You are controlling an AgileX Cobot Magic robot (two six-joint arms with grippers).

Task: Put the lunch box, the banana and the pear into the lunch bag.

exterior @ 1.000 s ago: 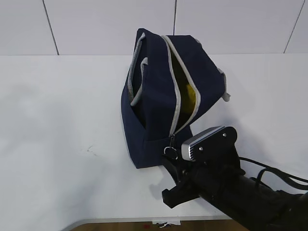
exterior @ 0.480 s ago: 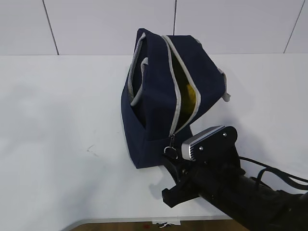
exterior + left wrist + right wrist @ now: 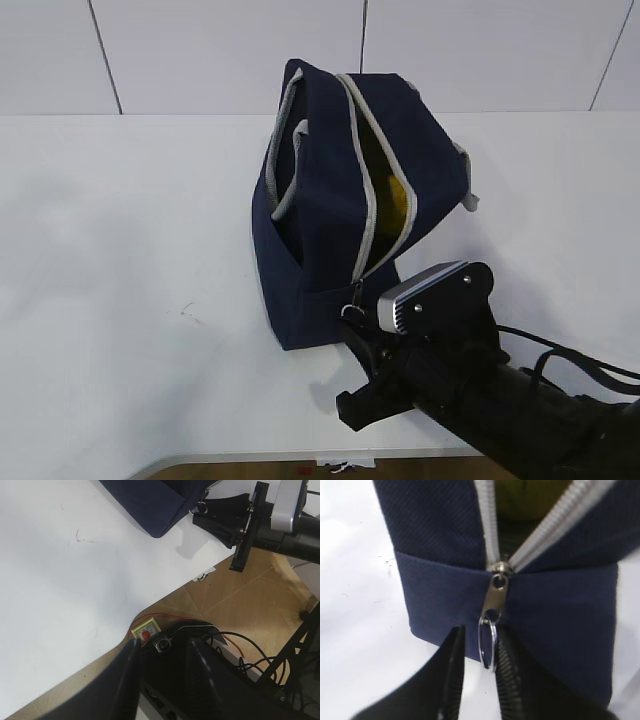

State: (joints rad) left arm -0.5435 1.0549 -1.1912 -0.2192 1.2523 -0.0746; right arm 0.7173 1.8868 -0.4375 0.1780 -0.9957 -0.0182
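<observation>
My gripper will pull the zipper pull toward the zipper's far end, and the grey zipper should close behind it, because the zipper's edges gape beyond the slider.
The navy lunch bag stands on the white table with its grey zipper open. Something yellow shows inside; I cannot tell whether it is the banana or the pear. The lunch box is hidden. My right gripper is at the bag's near end. In the right wrist view its jaws are slightly apart, and the ring zipper pull hangs between them against the right finger. My left gripper is open and empty, off the table's front edge above the floor.
The white table spreads to the left of and behind the bag. In the left wrist view, a yellow box with a red button, cables and a wooden floor lie below the table's front edge.
My right gripper has stayed in place at the bag's end, closing in round the ring pull. The bag and the left arm have not moved.
</observation>
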